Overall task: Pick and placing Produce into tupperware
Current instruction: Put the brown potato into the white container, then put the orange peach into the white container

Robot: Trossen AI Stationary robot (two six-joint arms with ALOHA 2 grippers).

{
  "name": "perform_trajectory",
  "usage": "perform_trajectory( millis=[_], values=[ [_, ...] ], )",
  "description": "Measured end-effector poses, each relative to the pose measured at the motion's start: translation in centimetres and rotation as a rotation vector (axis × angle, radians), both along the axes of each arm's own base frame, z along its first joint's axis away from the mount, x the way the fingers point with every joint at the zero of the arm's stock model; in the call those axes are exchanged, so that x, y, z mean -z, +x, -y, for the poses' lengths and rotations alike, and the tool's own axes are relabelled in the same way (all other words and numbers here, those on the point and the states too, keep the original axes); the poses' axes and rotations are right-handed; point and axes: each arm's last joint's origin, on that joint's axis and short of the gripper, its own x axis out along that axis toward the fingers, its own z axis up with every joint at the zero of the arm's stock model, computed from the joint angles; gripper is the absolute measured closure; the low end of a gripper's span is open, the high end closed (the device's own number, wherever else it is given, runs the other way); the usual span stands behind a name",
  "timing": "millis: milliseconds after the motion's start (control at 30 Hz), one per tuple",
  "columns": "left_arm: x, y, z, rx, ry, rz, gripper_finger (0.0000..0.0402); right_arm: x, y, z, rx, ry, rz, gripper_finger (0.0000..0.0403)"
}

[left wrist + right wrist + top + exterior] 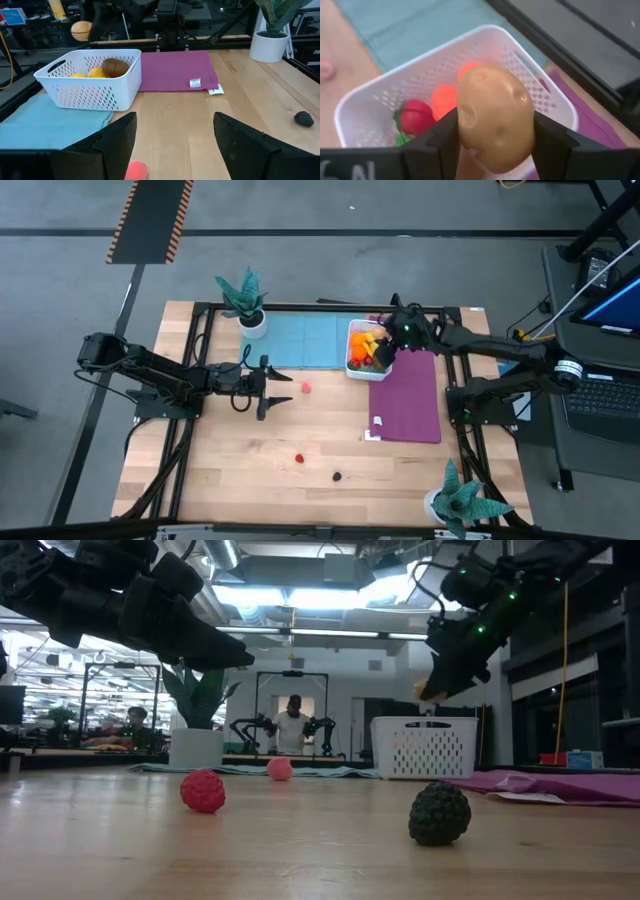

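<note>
The tan toy potato hangs above the white basket's open top. My right gripper keeps lowering it until it touches the produce inside (pixel 361 348), then lets go.
The tupperware is a white perforated basket (pixel 357 330) standing between a teal mat and a purple mat; it holds orange, yellow, red, green and brown toy pieces. My right gripper (pixel 383 352) hovers above the basket (pixel 380 95), shut on a tan toy potato (pixel 495 117). My left gripper (pixel 280 388) is open, well above the table, left of its middle, with a pink piece (pixel 306 388) on the wood just ahead of it. A red berry (pixel 299 457) and a dark berry (pixel 338 476) lie on the wood nearer the front edge. My right gripper pinches the toy potato across its middle (pixel 465 125), one finger (pixel 432 145) on each side. The fingers slant down from the table's right. The potato is lifted clear above the basket's open top (pixel 428 690).
A teal mat (pixel 305 340) lies left of the basket, a purple mat (pixel 410 395) with a white tag right of it. Potted plants stand at the far left (pixel 245 305) and the near right corner (pixel 460 500). A person stands in the room beyond (pixel 292 725).
</note>
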Motion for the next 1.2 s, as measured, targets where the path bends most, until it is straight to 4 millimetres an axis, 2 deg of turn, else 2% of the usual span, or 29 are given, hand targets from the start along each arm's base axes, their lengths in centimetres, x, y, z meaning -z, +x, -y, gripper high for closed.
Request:
perform_trajectory(
  millis=[133, 233, 767, 833, 933, 1033, 1200],
  values=[
    [0.0, 0.0, 0.0, 0.000, 0.000, 0.000, 0.0145, -1.1, 0.7, 0.7, -0.013, 0.010, -0.057, 0.0213],
    [0.0, 0.0, 0.0, 0.000, 0.000, 0.000, 0.0145, -1.0, 1.4, 1.0, -0.048, 0.023, -0.069, 0.0213],
    [0.2, 0.0, 0.0, 0.000, -0.001, -0.021, 0.0145, 3.6, 4.1, 2.5, -0.076, 0.065, -0.177, 0.0213],
    [0.2, 0.0, 0.0, 0.000, -0.001, -0.021, 0.0145, 3.9, 4.2, 2.5, -0.077, 0.070, -0.185, 0.0190],
    [0.2, 0.0, 0.0, 0.000, -0.001, -0.021, 0.0145, 4.0, 4.2, 2.6, -0.076, 0.072, -0.188, 0.0125],
    [0.2, 0.0, 0.0, 0.000, -0.001, -0.021, 0.0145, 4.0, 4.2, 2.6, -0.076, 0.072, -0.187, 0.0077],
    [0.2, 0.0, 0.0, 0.000, -0.001, -0.021, 0.0145, 3.9, 4.2, 2.5, -0.080, 0.070, -0.188, 0.0054]
  ],
)
